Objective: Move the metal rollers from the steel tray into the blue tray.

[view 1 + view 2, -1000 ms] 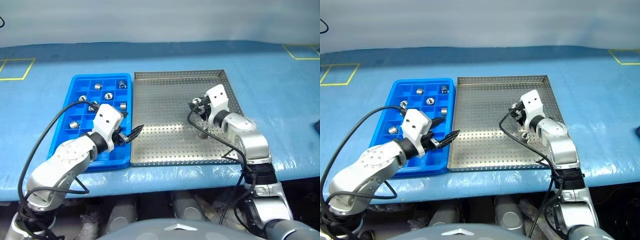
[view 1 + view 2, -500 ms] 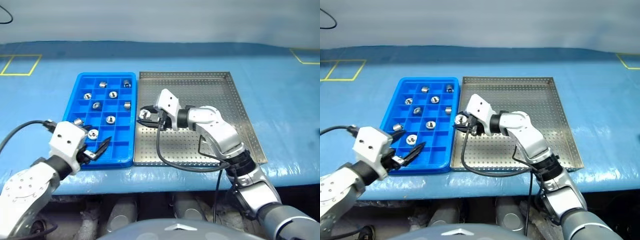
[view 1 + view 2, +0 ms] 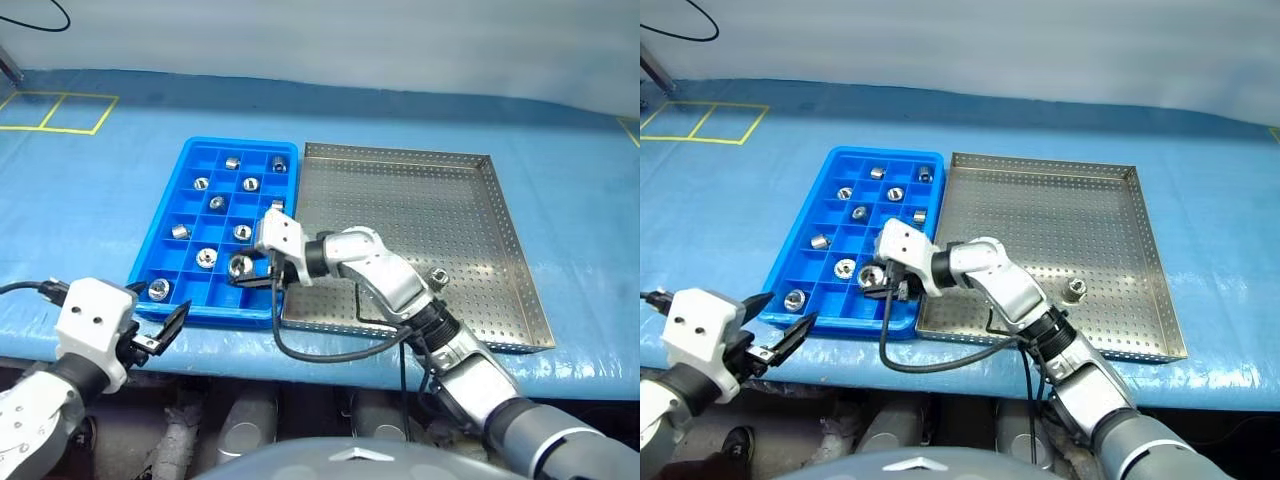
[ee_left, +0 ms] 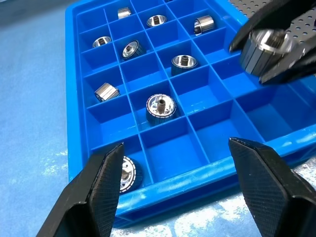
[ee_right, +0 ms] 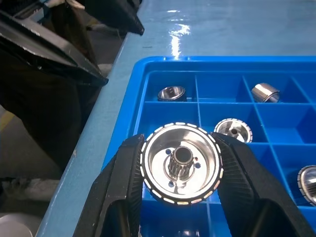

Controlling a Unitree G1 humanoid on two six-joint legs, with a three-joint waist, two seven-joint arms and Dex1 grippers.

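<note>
My right gripper should keep lowering the held roller, which is upright over an empty compartment in the blue tray's near row, and let the roller go inside.
The blue tray lies left of the steel tray, and several metal rollers sit in its compartments. My right gripper reaches leftward over the blue tray's near right compartments. It is shut on a roller, which also shows in the left wrist view as the held roller. One roller stands on the steel tray's perforated floor near its right side. My left gripper hangs open and empty just off the blue tray's near left corner, pointing at the tray.
A black cable loops from my right wrist over the steel tray's near rim. The blue-covered table has yellow tape squares at the far left. The table's front edge runs just below both trays.
My right gripper has carried a roller leftward from the steel tray to over the blue tray's near compartments. My left gripper has drawn back off the blue tray toward the table's front edge. The camera view has shifted.
</note>
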